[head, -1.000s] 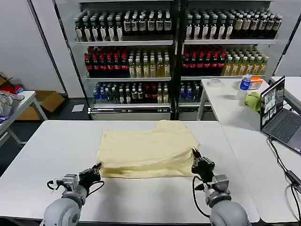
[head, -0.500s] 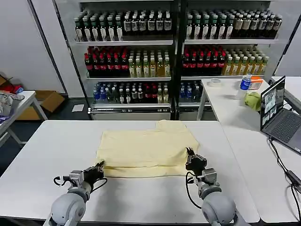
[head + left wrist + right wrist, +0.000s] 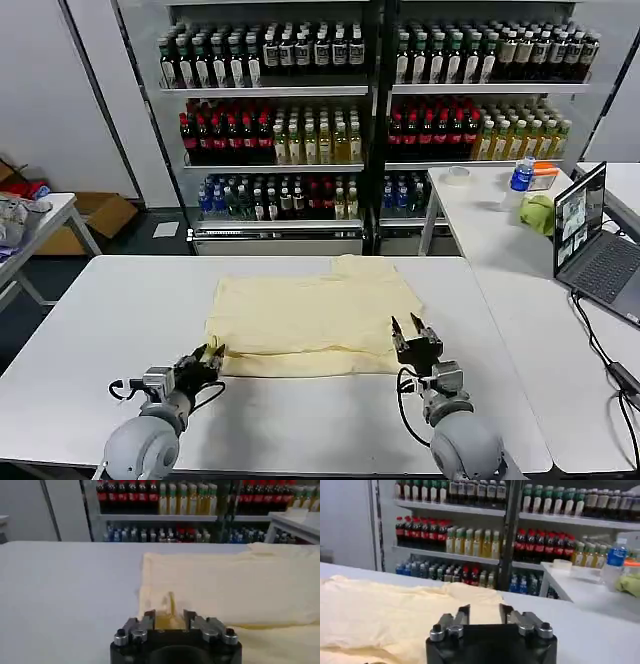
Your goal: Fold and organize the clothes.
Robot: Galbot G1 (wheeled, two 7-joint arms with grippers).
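Observation:
I will next pull the whole cream T-shirt nearer, and its far edge should come along as the near part slides toward me, because the cloth lies loose on the table.
The clothes are one cream T-shirt, lying flat and partly folded in the middle of the white table. My left gripper sits low at the shirt's near left corner. It is open, with a raised ridge of cloth between its fingers. In the left wrist view the shirt spreads ahead of the left gripper. My right gripper is open at the shirt's near right edge and holds nothing. In the right wrist view the cloth lies beyond the right gripper.
Shelves of bottles stand behind the table. The adjoining table on the right holds a laptop, a yellow-green cloth lump and a water bottle. A side table with a grey heap is far left.
My left gripper has crept forward to the shirt's near left corner. My right gripper has moved left and forward to the shirt's near right edge, and its fingers now stand spread.

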